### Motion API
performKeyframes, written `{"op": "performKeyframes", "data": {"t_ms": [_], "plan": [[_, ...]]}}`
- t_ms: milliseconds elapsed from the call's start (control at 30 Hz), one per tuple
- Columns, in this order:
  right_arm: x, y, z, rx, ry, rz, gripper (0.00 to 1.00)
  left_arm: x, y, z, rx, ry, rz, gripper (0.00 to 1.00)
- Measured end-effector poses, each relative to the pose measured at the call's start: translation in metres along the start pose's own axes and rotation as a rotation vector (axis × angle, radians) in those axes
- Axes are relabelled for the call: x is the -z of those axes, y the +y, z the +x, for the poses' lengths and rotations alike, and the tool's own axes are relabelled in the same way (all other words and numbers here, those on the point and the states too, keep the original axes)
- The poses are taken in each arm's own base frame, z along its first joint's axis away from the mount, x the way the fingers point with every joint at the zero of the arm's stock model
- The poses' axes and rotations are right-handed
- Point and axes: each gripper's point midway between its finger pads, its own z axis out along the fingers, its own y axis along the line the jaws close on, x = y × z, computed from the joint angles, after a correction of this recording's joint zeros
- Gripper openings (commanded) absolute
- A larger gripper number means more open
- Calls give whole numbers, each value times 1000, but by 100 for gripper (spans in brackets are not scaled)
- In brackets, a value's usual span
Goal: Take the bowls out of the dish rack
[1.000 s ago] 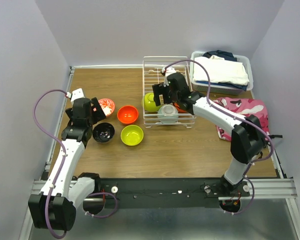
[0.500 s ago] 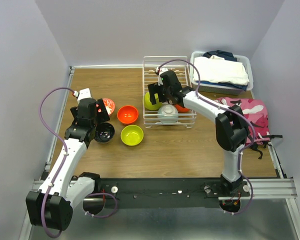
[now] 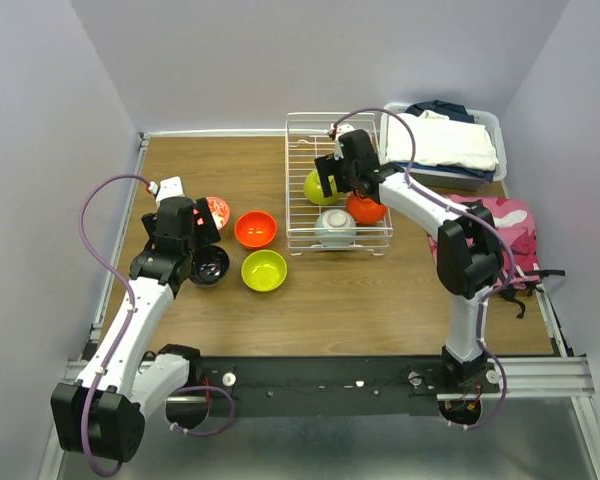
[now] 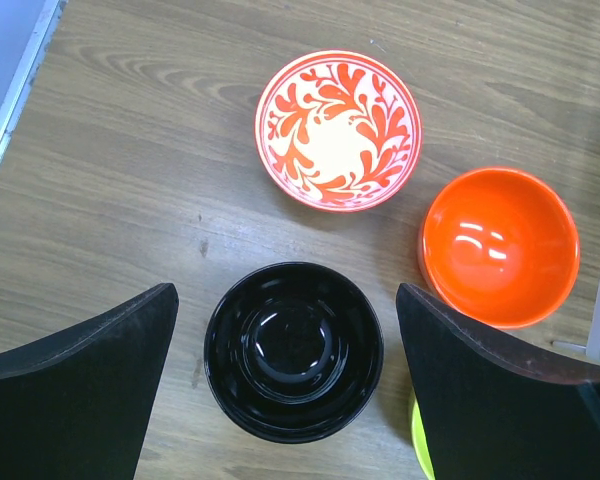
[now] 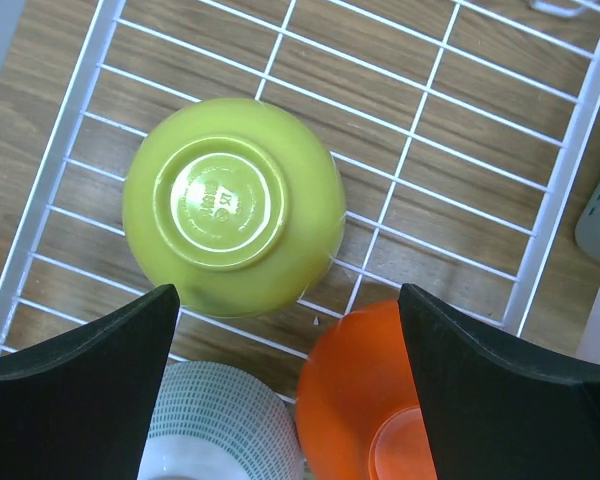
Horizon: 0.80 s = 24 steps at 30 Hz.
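The lime-green bowl (image 5: 234, 206) is upside down next to the pale blue and orange bowls, so the robot's right gripper should first push it toward the rack's open back (image 5: 380, 105).
The white wire dish rack (image 3: 302, 140) stands at the back middle. It holds an upside-down lime-green bowl (image 3: 320, 187) (image 5: 230, 205), an upside-down orange bowl (image 3: 366, 209) (image 5: 370, 390) and a pale blue bowl (image 3: 335, 227) (image 5: 215, 425). My right gripper (image 3: 342, 178) (image 5: 288, 290) hovers open and empty over these three. On the table to the left sit a white-and-red patterned bowl (image 3: 217, 209) (image 4: 337, 128), an orange bowl (image 3: 255, 229) (image 4: 500, 245), a lime-green bowl (image 3: 264, 270) and a dark bowl (image 3: 209, 266) (image 4: 294, 350). My left gripper (image 3: 185, 235) (image 4: 285, 290) is open above the dark bowl, one finger on each side.
A grey bin of folded clothes (image 3: 442, 140) stands right of the rack. A pink patterned backpack (image 3: 490, 222) lies at the right edge. A raised rail (image 3: 130, 215) borders the table's left side.
My right gripper moved back and right over the rack. The lime-green bowl in the rack shifted back and right from the left wall, and the orange bowl came into view. My left arm shifted slightly.
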Motion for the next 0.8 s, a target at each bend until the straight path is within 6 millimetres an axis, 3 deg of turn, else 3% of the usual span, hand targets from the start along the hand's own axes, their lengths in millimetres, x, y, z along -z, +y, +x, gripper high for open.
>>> {"op": "performKeyframes", "data": {"t_ms": [167,500,800], "plan": [[9,7,-7,144,-17,-13,98,0,-1,0,-2,0,4,99],[15,41,-26,473,-55,70,99,1,-1,0,-1,-2,5,99],[-8,44,-4,629,13,114,100,2,-1,0,-2,-4,6,99]]}}
